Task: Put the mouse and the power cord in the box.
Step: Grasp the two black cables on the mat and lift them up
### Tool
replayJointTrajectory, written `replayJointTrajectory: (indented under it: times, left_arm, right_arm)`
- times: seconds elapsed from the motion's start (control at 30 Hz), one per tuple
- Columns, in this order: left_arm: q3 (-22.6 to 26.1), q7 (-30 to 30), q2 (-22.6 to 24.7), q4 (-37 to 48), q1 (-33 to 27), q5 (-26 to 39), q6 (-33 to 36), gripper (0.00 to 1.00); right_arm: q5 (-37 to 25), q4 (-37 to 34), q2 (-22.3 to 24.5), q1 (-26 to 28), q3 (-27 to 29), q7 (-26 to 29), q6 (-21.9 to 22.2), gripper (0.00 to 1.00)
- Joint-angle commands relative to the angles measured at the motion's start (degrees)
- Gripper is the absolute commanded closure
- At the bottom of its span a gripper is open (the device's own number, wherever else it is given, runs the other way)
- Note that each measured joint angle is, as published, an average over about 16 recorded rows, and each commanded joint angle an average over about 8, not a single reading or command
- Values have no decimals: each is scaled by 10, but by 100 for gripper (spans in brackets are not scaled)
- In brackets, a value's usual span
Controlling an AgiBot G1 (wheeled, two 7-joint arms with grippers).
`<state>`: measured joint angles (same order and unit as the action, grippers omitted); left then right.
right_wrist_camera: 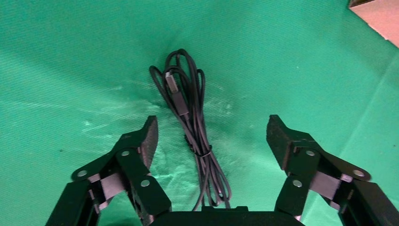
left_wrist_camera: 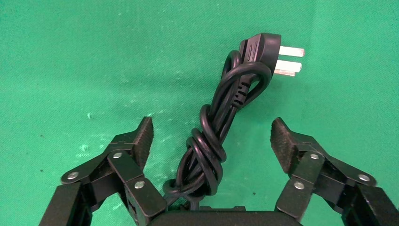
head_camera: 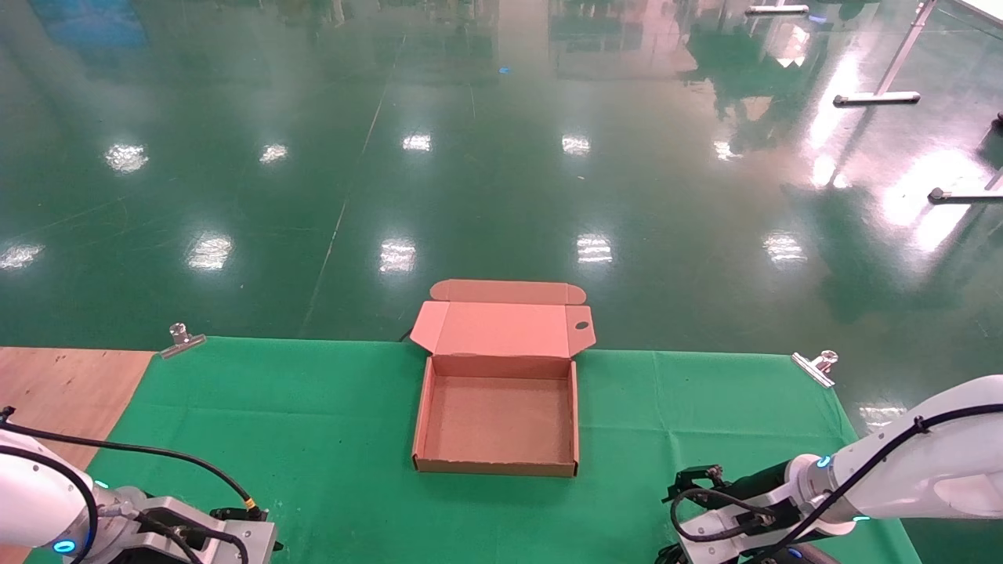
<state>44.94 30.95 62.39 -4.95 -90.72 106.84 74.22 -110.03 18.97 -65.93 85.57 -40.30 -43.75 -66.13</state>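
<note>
A small USB connector (right_wrist_camera: 177, 93) sits in the tied loops of the bundled thin cable (right_wrist_camera: 199, 146), so the hidden mouse should come dangling along when the robot lifts the cable.
The box (head_camera: 495, 467) lies open mid-table, its inside bare and its lid (head_camera: 501, 327) folded back. My left gripper (left_wrist_camera: 211, 139) hangs open over the power cord (left_wrist_camera: 217, 127), a knotted black bundle on the green cloth whose chunky plug (left_wrist_camera: 263, 49) points away. The cord lies between the spread fingers (left_wrist_camera: 141, 139), touching neither. My right gripper (right_wrist_camera: 211, 136) is also open, above a tied bundle of thin black cable (right_wrist_camera: 190, 117) ending in a small connector (right_wrist_camera: 173, 84). The mouse itself is partly in view at the bottom edge of the head view, by my right gripper. Both arms sit at the table's near edge, left (head_camera: 47, 493) and right (head_camera: 901, 470).
A green cloth (head_camera: 313, 423) covers the table, held by metal clips at the far corners (head_camera: 182, 338) (head_camera: 815, 365). Bare wood (head_camera: 63, 392) shows at the left. A corner of the box (right_wrist_camera: 376, 14) appears in the right wrist view. Glossy green floor lies beyond.
</note>
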Motion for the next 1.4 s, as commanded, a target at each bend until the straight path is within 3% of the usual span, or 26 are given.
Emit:
replayJointTrajectory:
  times: [0.03,1.0,1.2,1.4]
  left_arm:
    - [0,3,2,7,-2,-1,-1,100]
    - [-4,21,-5,41,-24,-5,-4,100]
    - [-1,18,-11,35,-60,-1,10,100]
    - [5,-5,-11,26,-124,8,27,100]
  right_arm:
    - [1,-13,-2,5,1,-9,-1,100]
    - [9,-100,-17,36,4,-57,-7,100]
    - [24,-100,-7,63,15,-64,-31,100]
    - [56,-78,16,119,36,-64,-86,100]
